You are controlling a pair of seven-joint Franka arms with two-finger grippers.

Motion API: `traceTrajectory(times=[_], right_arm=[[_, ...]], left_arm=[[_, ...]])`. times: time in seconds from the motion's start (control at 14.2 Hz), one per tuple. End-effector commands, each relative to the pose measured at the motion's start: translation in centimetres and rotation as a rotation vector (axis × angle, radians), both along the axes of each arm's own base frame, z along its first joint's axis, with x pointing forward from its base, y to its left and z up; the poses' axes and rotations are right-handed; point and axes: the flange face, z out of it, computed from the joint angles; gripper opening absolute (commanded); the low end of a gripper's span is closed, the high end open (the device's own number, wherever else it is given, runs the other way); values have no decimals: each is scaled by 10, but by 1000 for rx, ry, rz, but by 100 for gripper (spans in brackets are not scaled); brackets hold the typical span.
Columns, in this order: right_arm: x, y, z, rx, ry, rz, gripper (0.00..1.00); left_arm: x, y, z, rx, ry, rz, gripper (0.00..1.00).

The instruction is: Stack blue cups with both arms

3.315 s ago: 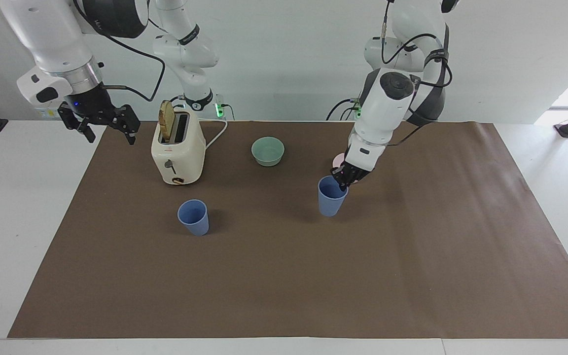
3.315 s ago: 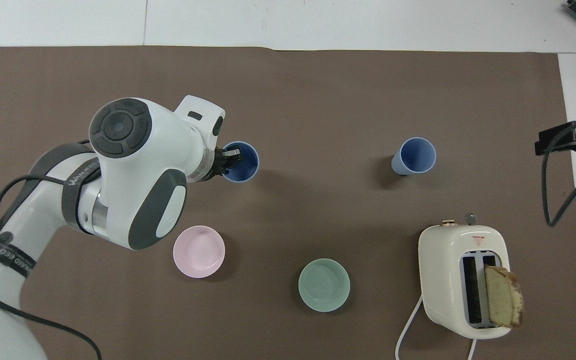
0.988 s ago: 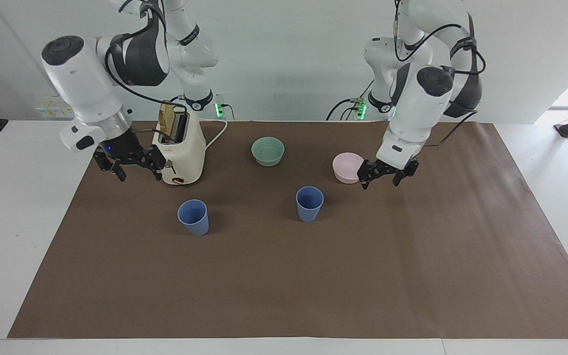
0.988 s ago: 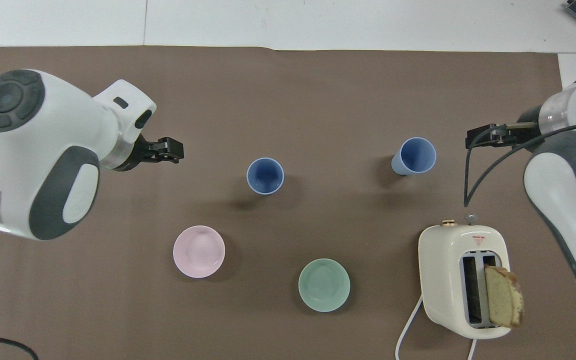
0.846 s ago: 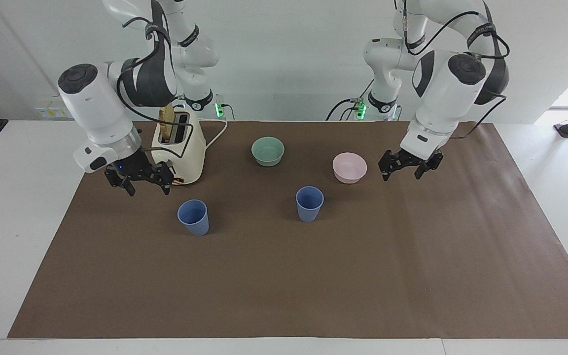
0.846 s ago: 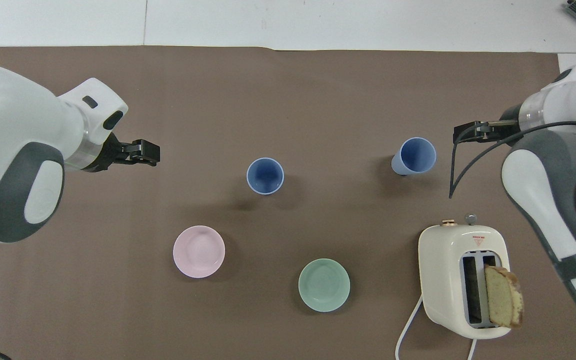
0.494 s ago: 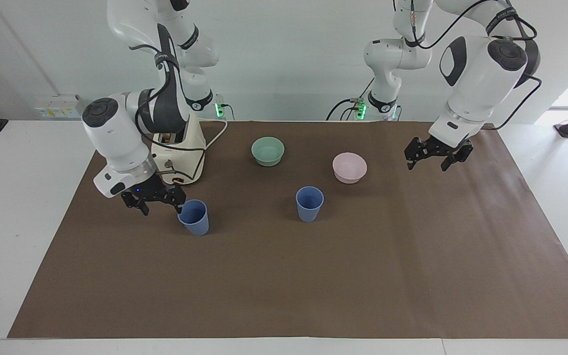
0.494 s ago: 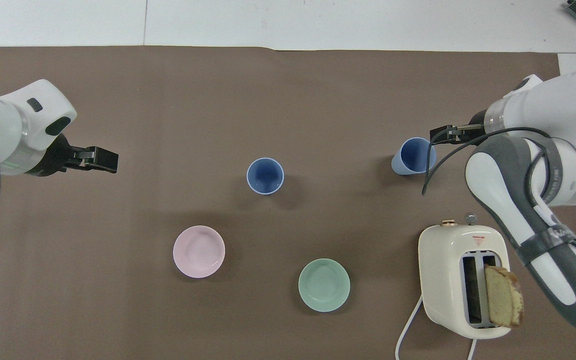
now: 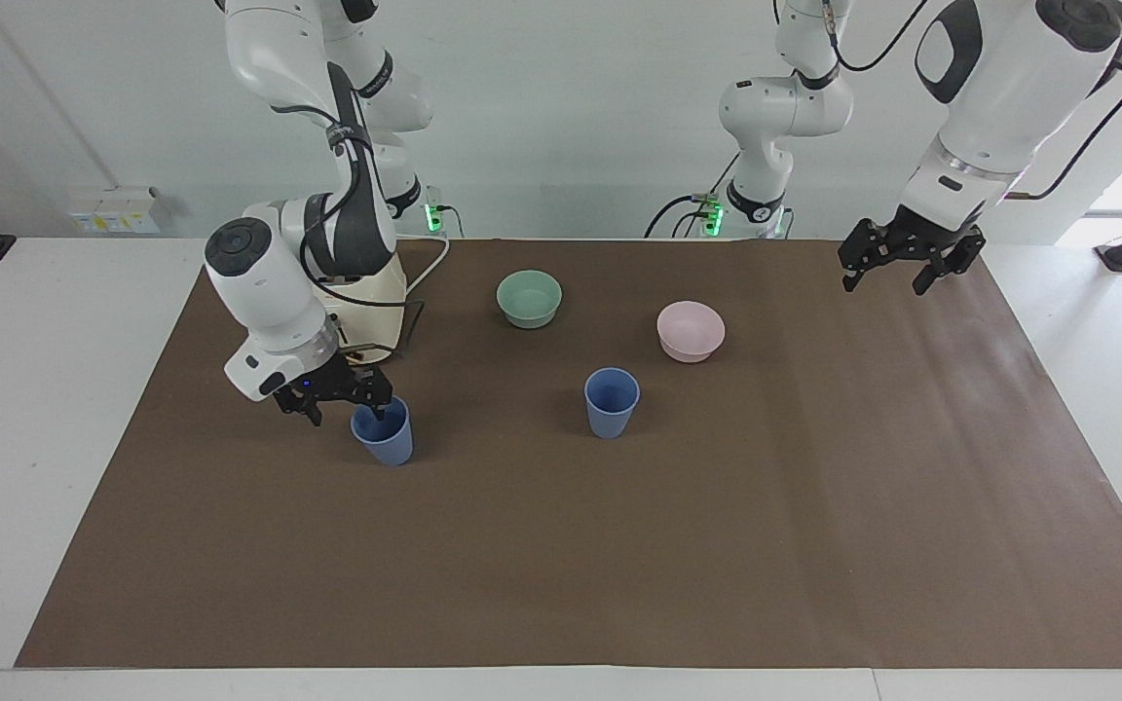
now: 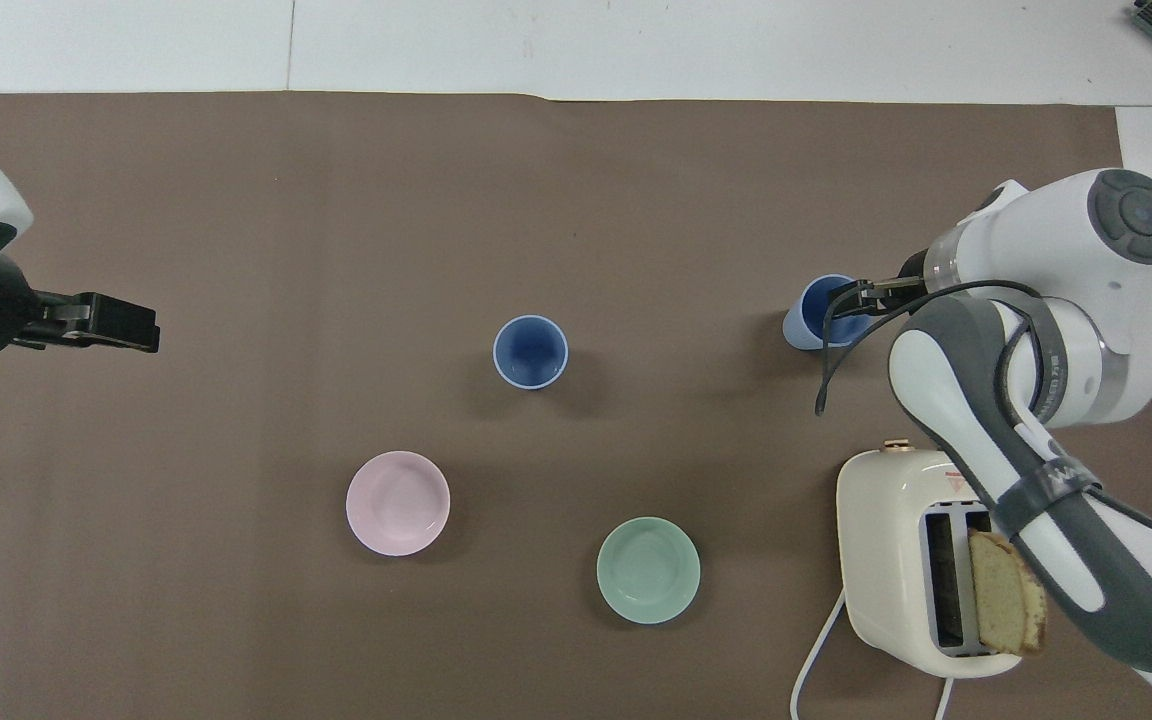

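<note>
I expect the other blue cup (image 10: 814,317) to sink in almost to its rim as I lower it, since the mid-table cup's opening (image 10: 531,350) is wide open and empty.
Two blue cups stand upright on the brown mat (image 9: 561,545). One cup (image 9: 612,402) is mid-table and stands free; it also shows in the overhead view (image 10: 530,351). The other cup (image 9: 383,433) (image 10: 816,315) is toward the right arm's end, farther from the robots than the toaster. My right gripper (image 9: 345,404) (image 10: 851,300) is open at this cup's rim, one finger inside the mouth and the other outside. My left gripper (image 9: 882,282) (image 10: 126,327) is open and empty, raised over the mat toward the left arm's end.
A cream toaster (image 10: 921,570) with a bread slice (image 10: 1006,595) stands close to the robots at the right arm's end, partly covered by the right arm. A mint-green bowl (image 9: 529,298) and a pink bowl (image 9: 691,330) sit nearer to the robots than the free cup.
The left gripper let go of the mid-table cup, then rose and drew away toward its own end. The right gripper came down from high over the mat's edge to the other cup's rim.
</note>
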Motion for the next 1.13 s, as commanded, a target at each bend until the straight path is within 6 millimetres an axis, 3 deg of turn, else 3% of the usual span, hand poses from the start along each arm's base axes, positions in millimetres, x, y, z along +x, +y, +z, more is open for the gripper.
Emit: traceTrajectory(times=[0.0, 0.07, 0.21, 0.42, 0.78, 1.06], right_arm=[[-1, -2, -17, 13, 6, -3, 100], [-1, -2, -21, 12, 12, -2, 92], [0, -2, -25, 12, 17, -1, 49], [2, -2, -24, 10, -1, 10, 0], [5, 0, -17, 7, -4, 13, 0], [18, 25, 38, 11, -14, 25, 0]], left_arm=[[-4, 12, 22, 23, 17, 1, 100], [-6, 15, 24, 33, 34, 4, 100], [-9, 20, 43, 79, 30, -16, 100], [-12, 22, 44, 64, 31, -40, 100], [-12, 23, 47, 65, 22, -42, 100], [-13, 23, 46, 66, 27, -45, 100]])
